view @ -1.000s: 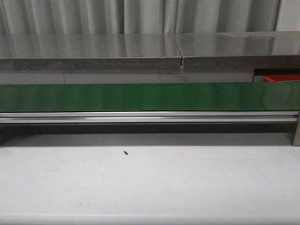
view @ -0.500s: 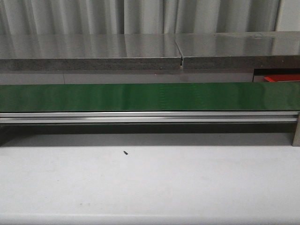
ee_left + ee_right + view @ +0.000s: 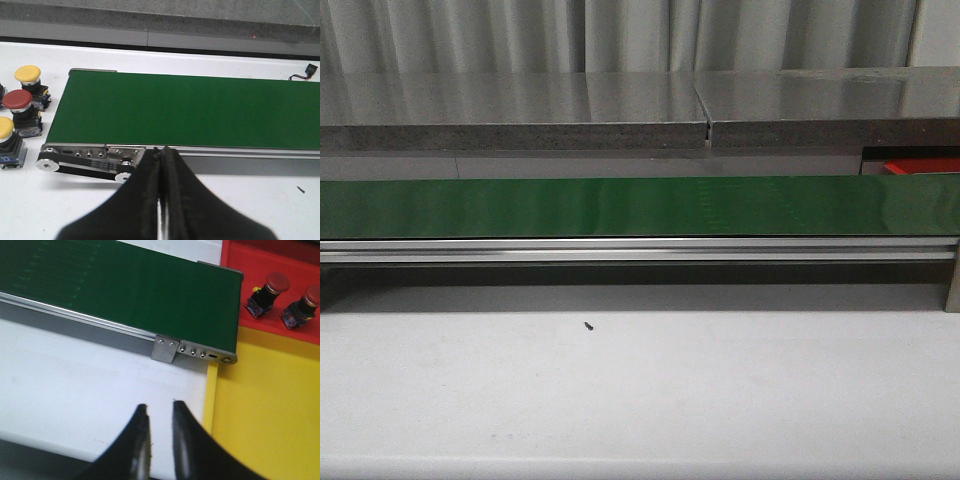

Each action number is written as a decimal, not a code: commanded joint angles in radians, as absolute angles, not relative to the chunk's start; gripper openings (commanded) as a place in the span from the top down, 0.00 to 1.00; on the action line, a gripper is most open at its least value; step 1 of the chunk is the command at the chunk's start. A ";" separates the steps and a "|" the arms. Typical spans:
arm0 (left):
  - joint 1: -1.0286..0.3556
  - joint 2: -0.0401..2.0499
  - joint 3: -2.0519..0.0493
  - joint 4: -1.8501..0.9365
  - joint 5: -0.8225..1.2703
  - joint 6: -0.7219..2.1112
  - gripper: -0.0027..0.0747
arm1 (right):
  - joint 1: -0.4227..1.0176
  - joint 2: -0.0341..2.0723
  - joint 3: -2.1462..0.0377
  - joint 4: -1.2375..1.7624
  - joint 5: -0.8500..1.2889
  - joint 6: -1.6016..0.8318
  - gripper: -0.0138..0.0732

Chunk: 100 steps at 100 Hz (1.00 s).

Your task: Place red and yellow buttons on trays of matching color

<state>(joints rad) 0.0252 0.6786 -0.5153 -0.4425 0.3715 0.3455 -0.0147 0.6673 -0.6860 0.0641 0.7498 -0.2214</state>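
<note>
I should take the front yellow button (image 3: pixel 6 129) with my left gripper, because the yellow buttons stand beyond the green belt's far end (image 3: pixel 62 111), too far for my right gripper to reach.
In the left wrist view, two yellow buttons (image 3: pixel 27 74) (image 3: pixel 5 128) and a red button (image 3: pixel 17 99) stand on the white table beside the end of the green belt (image 3: pixel 190 107). My left gripper (image 3: pixel 162 151) is shut and empty, near the belt's front rail. In the right wrist view, the red tray (image 3: pixel 240 250) holds two red buttons (image 3: pixel 276 283) (image 3: pixel 312 295). The yellow tray (image 3: pixel 270 410) lies beside it, with no button showing on it. My right gripper (image 3: pixel 160 406) is slightly open over the white table, just beside the yellow tray. Neither gripper shows in the front view.
The green conveyor belt (image 3: pixel 620 205) crosses the front view, with an aluminium rail (image 3: pixel 620 250) along its near side. Behind it runs a grey shelf (image 3: pixel 520 110). A sliver of the red tray (image 3: pixel 920 166) shows at far right. A small black speck (image 3: pixel 588 325) lies on the white table.
</note>
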 commanded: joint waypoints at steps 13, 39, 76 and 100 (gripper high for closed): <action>0.020 0.675 -0.542 -0.465 0.303 0.346 0.98 | -0.017 0.664 -0.712 0.059 0.679 -0.221 0.92; 0.020 0.675 -0.542 -0.465 0.293 0.346 0.60 | -0.017 0.664 -0.712 0.059 0.679 -0.221 0.92; 0.044 0.727 -0.679 -0.463 0.336 0.311 0.19 | -0.017 0.665 -0.712 0.059 0.680 -0.221 0.92; 0.245 0.954 -0.957 -0.463 0.563 0.240 0.19 | -0.017 0.665 -0.712 0.059 0.680 -0.221 0.92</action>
<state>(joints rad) 0.1806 0.8733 -0.8463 -0.4425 0.5345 0.2615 -0.0147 0.6673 -0.6842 0.0641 0.7480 -0.2208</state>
